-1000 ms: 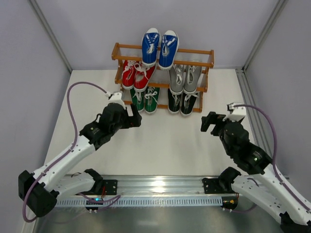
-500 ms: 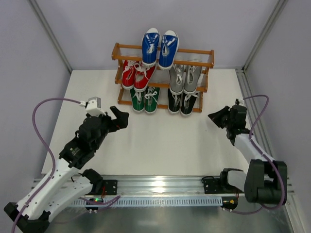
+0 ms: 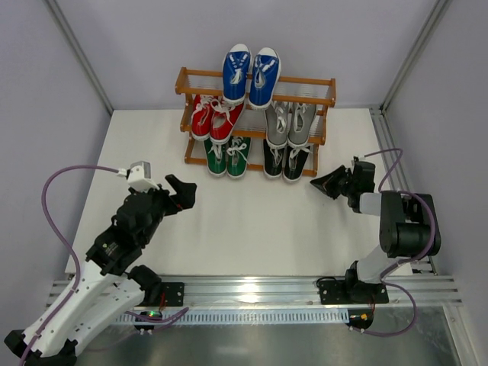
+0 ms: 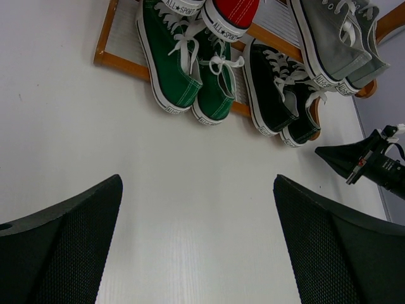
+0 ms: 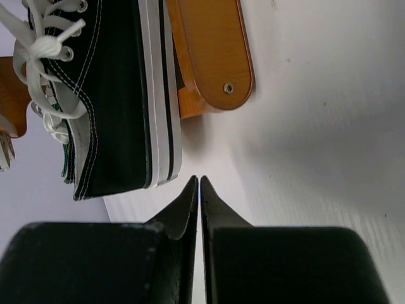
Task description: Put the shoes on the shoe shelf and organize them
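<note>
The robot's right gripper should go to the shelf's side panel (image 3: pixel 322 131) and push the shoe shelf straight, because the shelf is crooked, with its end (image 3: pixel 314 169) by the black shoes sticking out forward.
All the shoes rest on the shoe shelf (image 3: pixel 181 80). The blue pair (image 3: pixel 250 75) is on top, red (image 3: pixel 212 118) and grey (image 3: pixel 291 123) sit in the middle, and green (image 3: pixel 227 156) and black (image 3: pixel 287 162) are at the bottom. My left gripper (image 3: pixel 181 194) hovers open over bare table in front of the shelf's left side, nothing between its fingers (image 4: pixel 197 190). My right gripper (image 3: pixel 320 185) is shut and empty, lying low with its tip (image 5: pixel 199 180) pointing at the black shoe (image 5: pixel 114 95) and the shelf's right foot (image 5: pixel 212 50).
White table (image 3: pixel 252 221) with grey walls on three sides. A metal rail (image 3: pixel 252 293) runs along the near edge with both arm bases. The left wrist view shows green shoes (image 4: pixel 186 69), black shoes (image 4: pixel 278 92) and the right gripper's tip (image 4: pixel 342 158).
The right gripper has shut and its arm has folded back to the right, tip now low by the shelf's right foot. The left arm has pulled back from the shelf toward the near left.
</note>
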Robot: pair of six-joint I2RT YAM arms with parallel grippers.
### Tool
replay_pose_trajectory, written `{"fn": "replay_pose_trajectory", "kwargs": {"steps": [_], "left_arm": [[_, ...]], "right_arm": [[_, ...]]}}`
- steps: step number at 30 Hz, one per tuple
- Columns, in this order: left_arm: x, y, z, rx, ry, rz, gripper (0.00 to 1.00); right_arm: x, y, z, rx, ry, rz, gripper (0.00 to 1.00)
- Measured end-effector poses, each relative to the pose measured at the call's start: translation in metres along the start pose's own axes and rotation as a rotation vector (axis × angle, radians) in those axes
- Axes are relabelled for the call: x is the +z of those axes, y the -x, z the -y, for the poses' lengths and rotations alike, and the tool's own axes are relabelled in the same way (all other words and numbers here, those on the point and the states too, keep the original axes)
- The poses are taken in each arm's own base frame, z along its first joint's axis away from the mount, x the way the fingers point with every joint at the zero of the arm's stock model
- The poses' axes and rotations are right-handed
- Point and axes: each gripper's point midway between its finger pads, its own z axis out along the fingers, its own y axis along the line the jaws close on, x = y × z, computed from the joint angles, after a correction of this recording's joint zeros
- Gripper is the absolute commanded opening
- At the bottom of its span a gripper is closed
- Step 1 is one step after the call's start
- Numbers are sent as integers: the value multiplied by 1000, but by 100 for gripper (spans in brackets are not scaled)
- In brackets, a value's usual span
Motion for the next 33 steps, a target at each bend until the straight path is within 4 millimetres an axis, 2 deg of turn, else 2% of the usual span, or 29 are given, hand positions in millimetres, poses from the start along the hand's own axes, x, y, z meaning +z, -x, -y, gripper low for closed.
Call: {"fn": "replay_pose_trajectory", "kwargs": {"steps": [9,13,18,22,27,30,33], "left_arm": [[-1,-2,-2,0,2,-3,100],[-1,-2,-2,0,2,-3,100],[-1,-3,-2,1,3,-5,100],[-1,-4,-3,2,5,-8,100],[-2,-4,-3,2,6,-9,100],[-3,-4,-4,3,6,-9,100],[-5,-4,-5,3,7,-10,100]], "right_arm": [[27,32,0,-27,-42,34,4],[37,41,-7,-46,-54,17,4],[50,78,-15,-96,-82,101,4],[57,100,-10,-106,-121,146,4],[70,107,9,-93,-161,133,4],[73,106,10,-87,-151,114,4],[73,106,3,-88,-111,100,4]]}}
